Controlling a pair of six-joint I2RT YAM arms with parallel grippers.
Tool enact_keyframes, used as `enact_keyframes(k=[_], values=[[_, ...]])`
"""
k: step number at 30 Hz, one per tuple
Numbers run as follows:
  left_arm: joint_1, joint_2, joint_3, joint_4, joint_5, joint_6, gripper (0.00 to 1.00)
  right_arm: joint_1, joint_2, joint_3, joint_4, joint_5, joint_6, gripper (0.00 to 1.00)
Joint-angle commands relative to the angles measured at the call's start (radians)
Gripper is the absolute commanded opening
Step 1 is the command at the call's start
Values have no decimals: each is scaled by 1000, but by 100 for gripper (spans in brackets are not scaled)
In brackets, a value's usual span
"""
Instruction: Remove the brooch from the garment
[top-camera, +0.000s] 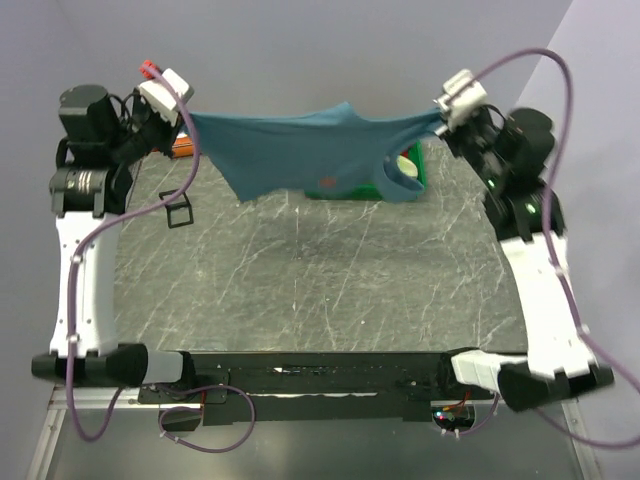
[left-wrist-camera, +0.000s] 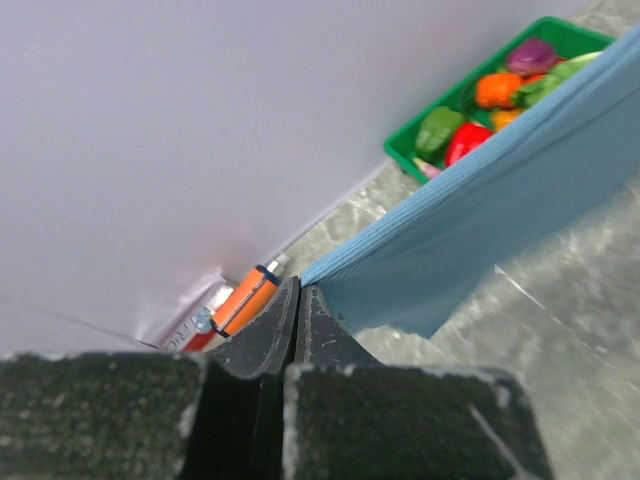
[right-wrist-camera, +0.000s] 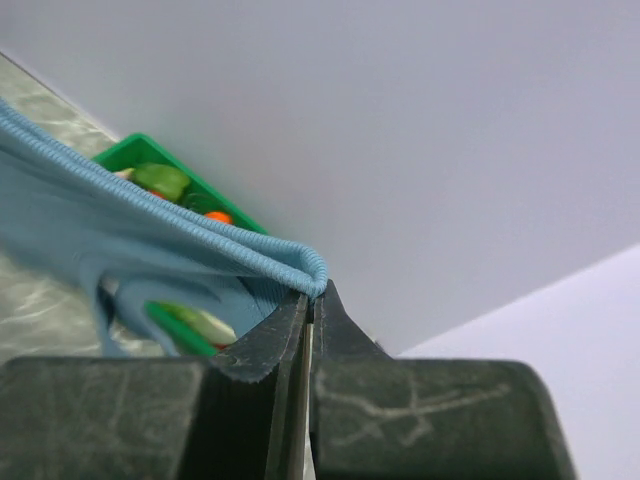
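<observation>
I should pull the garment back with my left gripper and right gripper and lay it flat before I take the brooch (top-camera: 327, 182), because the garment is hanging over the green tray (top-camera: 416, 166).
The teal-blue garment (top-camera: 310, 150) hangs stretched in the air above the far edge of the table, held at both ends. My left gripper (top-camera: 183, 112) is shut on its left corner, and the cloth runs off to the right in the left wrist view (left-wrist-camera: 500, 190). My right gripper (top-camera: 440, 118) is shut on its right edge, a ribbed hem (right-wrist-camera: 250, 255) folded over the fingertips. The brooch (top-camera: 327, 183) is a tiny reddish speck low on the hanging cloth, near the middle. It does not show in the wrist views.
A green tray (top-camera: 418, 170) with toy vegetables stands behind the garment, just right of the middle of the table's far edge; it also shows in the left wrist view (left-wrist-camera: 410, 155). An orange cylinder (left-wrist-camera: 245, 298) lies at the far left by the wall. A small black frame (top-camera: 176, 213) lies on the dark marbled table (top-camera: 320, 280).
</observation>
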Motion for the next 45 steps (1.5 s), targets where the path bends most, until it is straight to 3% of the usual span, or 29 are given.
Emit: enact_keyframes(k=[1, 5, 6, 8, 14, 19, 22, 27, 34, 36, 38, 39, 42, 45], values=[[1, -110, -7, -84, 39, -59, 1, 5, -205, 0, -177, -41, 107, 0], [-4, -159, 71, -185, 81, -94, 1, -8, -347, -11, -358, -164, 172, 0], [-4, -173, 79, -188, 99, -140, 1, -10, -373, -9, -455, -162, 176, 0], [-11, -190, 44, -181, 125, -181, 1, -10, -402, -43, -487, -127, 179, 0], [-28, -172, -221, -107, 159, -154, 1, -8, -427, -299, -314, -132, 123, 0], [-28, -51, -455, -86, 201, -47, 1, -5, -292, -513, -159, -208, 26, 0], [-28, 67, -560, -15, 174, -10, 1, -5, -159, -592, -12, -149, 75, 0], [-27, 346, -461, -15, 68, 1, 1, -7, 140, -502, 21, -57, 70, 0], [-30, 520, -323, 141, 4, -113, 1, -7, 392, -313, 70, 20, 64, 0], [-33, 575, -286, 144, -25, -125, 6, -5, 464, -275, 76, 54, 67, 0], [-44, 609, -238, 128, -54, -139, 18, -5, 506, -241, 84, 88, 64, 0], [-47, 632, -226, 123, -71, -140, 22, -5, 533, -232, 87, 95, 57, 4], [-57, 620, -214, 125, -133, -159, 30, -5, 552, -207, 65, 85, 46, 38], [-62, 540, -246, 138, -166, -180, 38, -5, 517, -182, 4, 77, 73, 52]])
